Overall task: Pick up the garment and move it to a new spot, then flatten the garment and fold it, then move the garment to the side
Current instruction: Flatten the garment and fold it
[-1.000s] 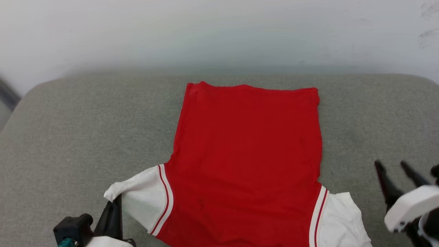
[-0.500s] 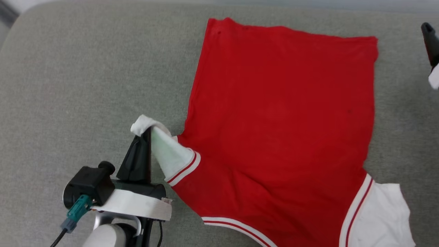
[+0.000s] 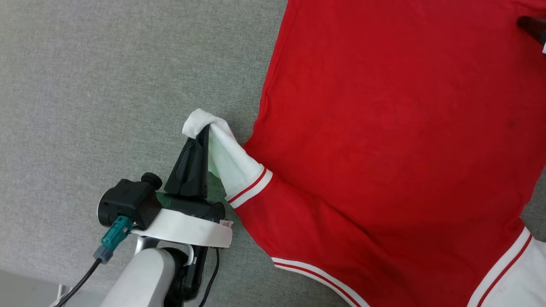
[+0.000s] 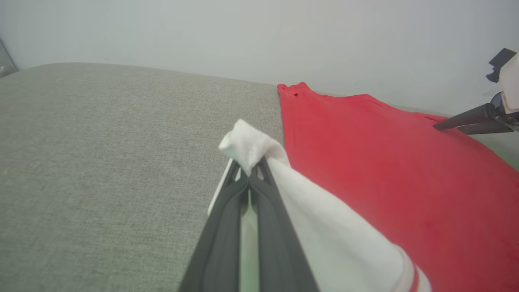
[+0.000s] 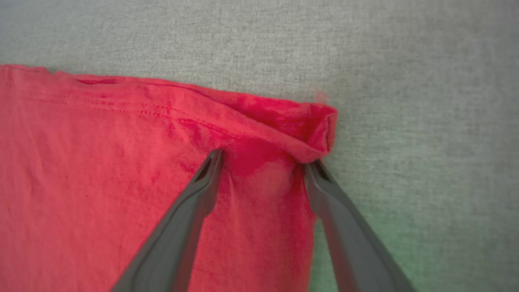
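The garment (image 3: 399,117) has its plain side up, with striped sleeve trim (image 3: 249,187), so printed lettering hidden underneath should come into view when the robot turns the garment over.
The garment (image 3: 384,140), a red jersey T-shirt with white striped-trim sleeves, lies plain side up on the grey cushion (image 3: 106,85). My left gripper (image 3: 204,130) is shut on the tip of its white left sleeve (image 3: 232,164), lifting it into a peak; the left wrist view shows that sleeve (image 4: 259,150) pinched between the fingers. My right gripper (image 5: 263,160) stands open over the garment's (image 5: 121,162) far right hem corner (image 5: 312,125), its fingertips pressing on the red cloth either side of a bunched patch. A dark fingertip (image 3: 531,27) of it shows at the head view's top right.
The grey cushion (image 4: 101,142) runs back to a pale wall (image 4: 243,36). Bare cushion lies left of the garment and beyond the hem (image 5: 405,81). The other white sleeve (image 3: 520,277) lies flat at the lower right.
The head camera has tilted down and closed in, so the whole picture shifted. My left gripper lowered the pinched sleeve a little and moved it to the right, still holding it off the cushion. My right gripper travelled from the near right to the far hem corner.
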Controlling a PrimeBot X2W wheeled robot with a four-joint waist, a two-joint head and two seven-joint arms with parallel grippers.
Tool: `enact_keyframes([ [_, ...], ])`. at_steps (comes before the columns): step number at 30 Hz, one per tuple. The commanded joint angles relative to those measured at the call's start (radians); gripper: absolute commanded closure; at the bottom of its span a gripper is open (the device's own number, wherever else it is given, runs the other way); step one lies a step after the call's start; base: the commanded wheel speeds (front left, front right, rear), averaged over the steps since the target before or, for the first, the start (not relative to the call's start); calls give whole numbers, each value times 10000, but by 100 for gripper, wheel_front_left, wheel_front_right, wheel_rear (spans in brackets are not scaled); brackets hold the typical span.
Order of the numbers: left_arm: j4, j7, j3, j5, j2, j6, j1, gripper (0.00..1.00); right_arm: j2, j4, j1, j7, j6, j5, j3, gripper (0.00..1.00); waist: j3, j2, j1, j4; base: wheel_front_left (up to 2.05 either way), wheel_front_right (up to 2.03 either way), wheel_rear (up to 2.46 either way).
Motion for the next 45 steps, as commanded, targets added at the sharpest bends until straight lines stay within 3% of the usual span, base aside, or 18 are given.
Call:
enact_keyframes([
  [1,56,-69,4,49,-81,-46,-195,100,265,595,537,326,-3,-47,2,0,50,0,-2,45,0,0,0],
  [2,119,-83,10,43,-94,-66,-205,100,307,802,639,465,-3,-74,-33,0,45,0,-2,41,0,0,0],
  [3,191,-85,21,32,-100,-82,-199,100,342,999,747,610,-3,-115,-61,50,12,0,-2,36,0,0,0],
  [4,258,-99,33,22,-96,-106,-175,100,377,1106,822,635,-5,-132,-94,69,-42,0,-2,27,0,0,0],
  [5,320,-114,47,7,-92,-117,-170,100,384,1063,831,481,-5,-176,-31,100,-96,0,-2,15,0,0,0],
  [11,601,-136,109,-44,-18,-90,5,100,127,289,643,-757,-2,-207,761,100,-639,0,-2,-153,0,0,0],
  [16,859,-153,302,-170,102,28,413,100,-376,-592,1034,-2492,-5,317,1878,100,-1609,0,-2,-534,0,0,0],
  [21,977,-88,609,-362,380,294,1170,100,-810,-1662,1954,-4657,-5,633,2605,100,-2728,0,-2,-1188,0,0,0],
  [27,833,71,977,-596,698,665,2212,100,-859,-2912,3956,-6989,-5,608,2405,100,-3930,0,-2,-2011,0,0,0],
  [31,636,268,1063,-707,868,870,2800,100,-708,-3707,5950,-7283,-5,618,1797,100,-4499,0,-2,-2351,0,0,0],
  [35,477,516,1097,-780,1014,995,3167,100,-237,-4664,8352,-6861,-5,447,892,100,-4761,0,-2,-2553,0,0,0],
  [41,378,783,1050,-834,1169,1045,3384,100,1037,-6244,11554,-5611,-3,49,-120,100,-4815,0,-2,-2658,0,0,0],
  [45,371,845,988,-812,1178,1046,3282,100,1783,-6529,12643,-4730,-3,45,-417,100,-4722,0,-2,-2632,0,0,0],
])
